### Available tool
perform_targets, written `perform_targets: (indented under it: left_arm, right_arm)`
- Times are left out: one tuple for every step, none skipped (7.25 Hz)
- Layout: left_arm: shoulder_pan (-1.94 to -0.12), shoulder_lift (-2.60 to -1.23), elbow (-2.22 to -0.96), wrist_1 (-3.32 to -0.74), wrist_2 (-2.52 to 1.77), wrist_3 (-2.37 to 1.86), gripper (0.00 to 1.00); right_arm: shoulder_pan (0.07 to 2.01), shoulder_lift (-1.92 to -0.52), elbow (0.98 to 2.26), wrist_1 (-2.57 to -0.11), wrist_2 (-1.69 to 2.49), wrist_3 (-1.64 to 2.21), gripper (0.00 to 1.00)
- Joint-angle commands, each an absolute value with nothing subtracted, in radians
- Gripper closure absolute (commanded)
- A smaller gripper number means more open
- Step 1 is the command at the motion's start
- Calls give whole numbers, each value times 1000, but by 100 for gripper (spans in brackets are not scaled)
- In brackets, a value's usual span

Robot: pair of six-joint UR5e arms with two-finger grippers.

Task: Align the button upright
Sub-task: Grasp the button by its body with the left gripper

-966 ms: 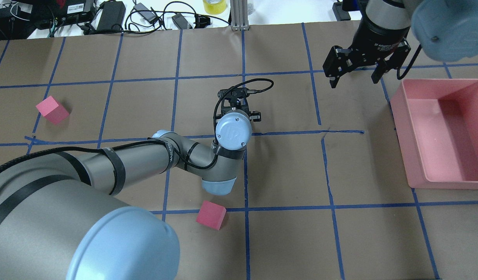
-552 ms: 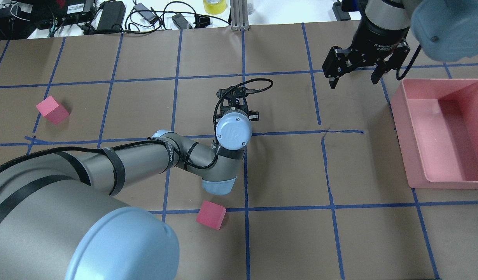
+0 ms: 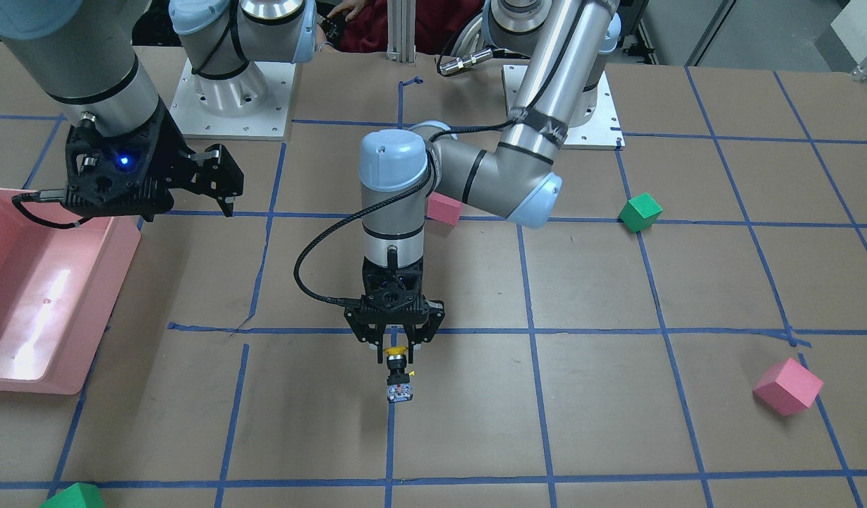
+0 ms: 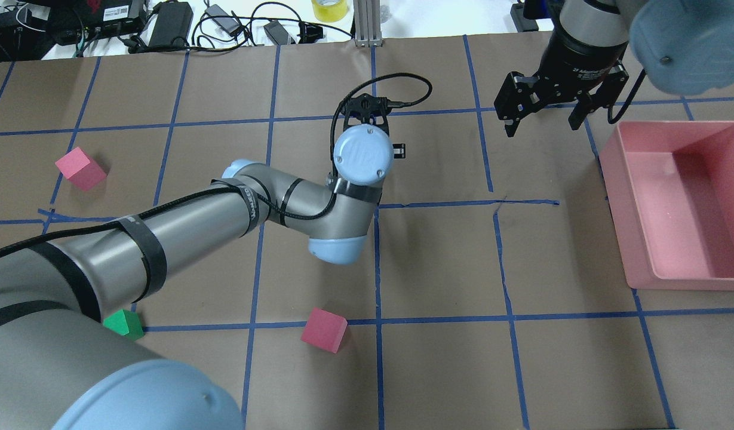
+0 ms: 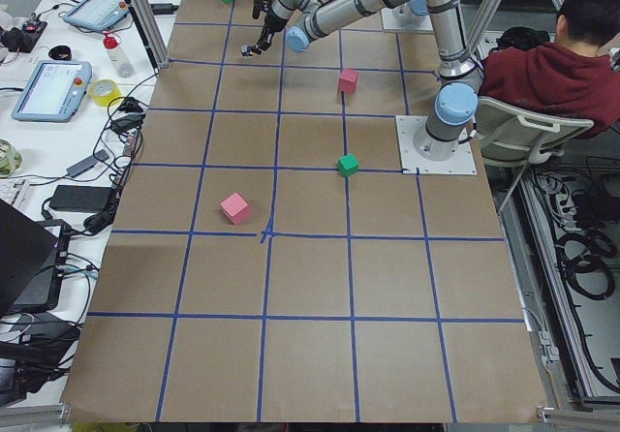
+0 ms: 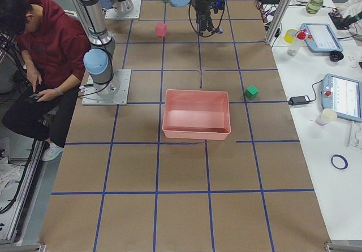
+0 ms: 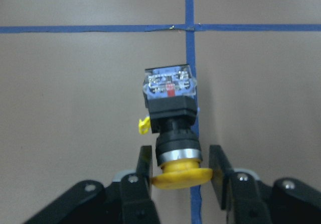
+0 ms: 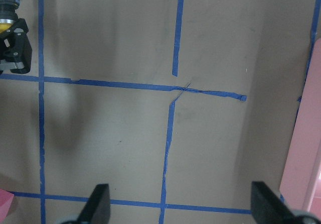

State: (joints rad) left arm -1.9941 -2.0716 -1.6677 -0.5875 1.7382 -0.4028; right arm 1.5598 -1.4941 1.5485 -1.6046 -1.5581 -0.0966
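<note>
My left gripper points down and the button's base (image 3: 400,392) sticks out level from it, so I should tilt that gripper flat to aim the base at the paper before I open it.
The button (image 3: 398,377) has a yellow cap, a black collar and a boxy base. My left gripper (image 3: 395,347) is shut on the cap and holds the button on its side, base sticking out, over a blue tape line near the table's middle. The base hangs clear of the table. In the left wrist view the fingers (image 7: 145,168) clamp the cap on both sides and the base (image 7: 169,91) points to the top of the view. In the overhead view my left wrist (image 4: 364,156) hides the button. My right gripper (image 4: 543,122) is open and empty, well off to the side, its pads (image 8: 98,206) wide apart.
A pink bin (image 4: 641,239) stands at the right edge of the overhead view. Pink cubes (image 4: 80,169) (image 4: 323,329) and a green cube (image 4: 123,324) lie on the brown paper. Another green cube (image 3: 70,497) lies at the near edge of the front view. Cables and power bricks (image 4: 169,24) line the far edge.
My left arm has moved mostly up. That uncovered a green cube near its elbow. The right gripper has stayed in place, open.
</note>
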Motion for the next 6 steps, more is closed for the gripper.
perform_targets:
  left_arm:
    - [-1948, -1988, -1591, -990, 1532, -567, 100]
    - [-1944, -1983, -1582, -1081, 1464, -656, 100]
    - [-1937, -1999, -1577, -1112, 1377, -746, 100]
    - [-1893, -2008, -1562, -1168, 1267, -832, 100]
    - [-1832, -2020, -1556, -1196, 1123, -874, 100]
    - [-1789, -2043, -1555, -1197, 1014, -926, 100]
  right_arm:
    - [1560, -1494, 1549, -1605, -1557, -97, 0]
    - [1562, -1494, 1549, -1605, -1555, -97, 0]
    - [1562, -1494, 1549, -1605, -1555, -95, 0]
    - [1563, -1494, 1549, -1605, -1555, -88, 0]
    - [1563, -1494, 1549, -1605, -1555, -87, 0]
    - [1563, -1494, 1549, -1605, -1555, -86, 0]
